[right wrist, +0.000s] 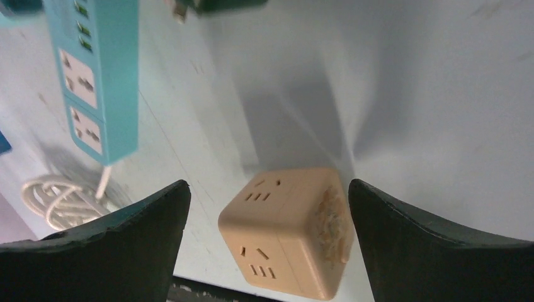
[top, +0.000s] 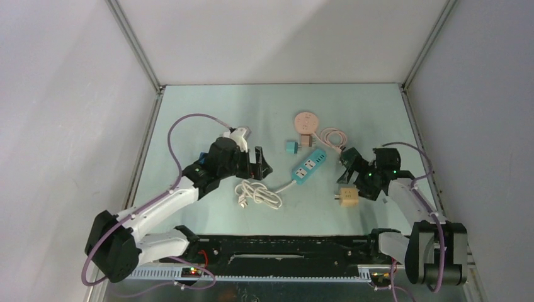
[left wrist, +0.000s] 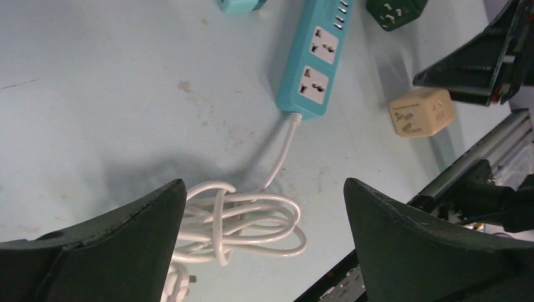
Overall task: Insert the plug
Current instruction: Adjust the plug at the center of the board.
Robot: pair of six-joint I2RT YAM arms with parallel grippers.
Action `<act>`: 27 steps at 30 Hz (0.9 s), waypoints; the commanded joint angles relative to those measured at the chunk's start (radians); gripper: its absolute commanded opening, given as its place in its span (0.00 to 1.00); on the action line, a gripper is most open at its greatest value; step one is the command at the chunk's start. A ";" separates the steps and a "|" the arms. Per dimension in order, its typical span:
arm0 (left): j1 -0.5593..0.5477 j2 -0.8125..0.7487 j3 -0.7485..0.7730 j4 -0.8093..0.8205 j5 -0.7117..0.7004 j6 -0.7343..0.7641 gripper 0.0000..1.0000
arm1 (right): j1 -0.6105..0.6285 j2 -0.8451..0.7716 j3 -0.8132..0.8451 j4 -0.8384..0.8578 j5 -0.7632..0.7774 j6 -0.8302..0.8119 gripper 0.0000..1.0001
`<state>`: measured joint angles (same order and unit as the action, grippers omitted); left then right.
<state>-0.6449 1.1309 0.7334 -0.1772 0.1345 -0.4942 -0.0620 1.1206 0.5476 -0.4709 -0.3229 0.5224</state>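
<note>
The beige cube socket (top: 349, 197) is lying with its prongs (top: 337, 197) level, close under the folded arm of the robot's right gripper. The left gripper should pick the socket up and pass it over.
The teal power strip (top: 308, 167) lies mid-table, its white cable coiled (top: 259, 194) in front of it and ending in a white plug (top: 241, 202). My left gripper (top: 260, 167) hangs open above the coil. In the left wrist view the coil (left wrist: 247, 219) lies between and below the fingertips, the plug (left wrist: 178, 286) shows beside the left finger, and the strip (left wrist: 313, 60) is further ahead. My right gripper (top: 354, 179) is open over a beige cube socket (top: 347, 197), which sits between its fingers (right wrist: 296, 233) without touching them.
A small teal cube (top: 291, 147) and a pink round device (top: 306, 120) with a pink cable (top: 334, 135) lie behind the strip, and a dark green cube (left wrist: 393, 11) lies to its right. The black base rail (top: 283, 245) runs along the near edge. Enclosure walls surround the table.
</note>
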 commanded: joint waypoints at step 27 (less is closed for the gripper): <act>-0.311 0.369 0.376 -0.184 0.030 0.484 0.98 | 0.006 -0.156 0.038 -0.088 -0.190 -0.036 1.00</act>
<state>-0.8669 1.3815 0.9272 -0.2874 0.1528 -0.1753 0.0277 1.0016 0.5659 -0.5312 -0.3977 0.5335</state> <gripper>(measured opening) 0.985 0.994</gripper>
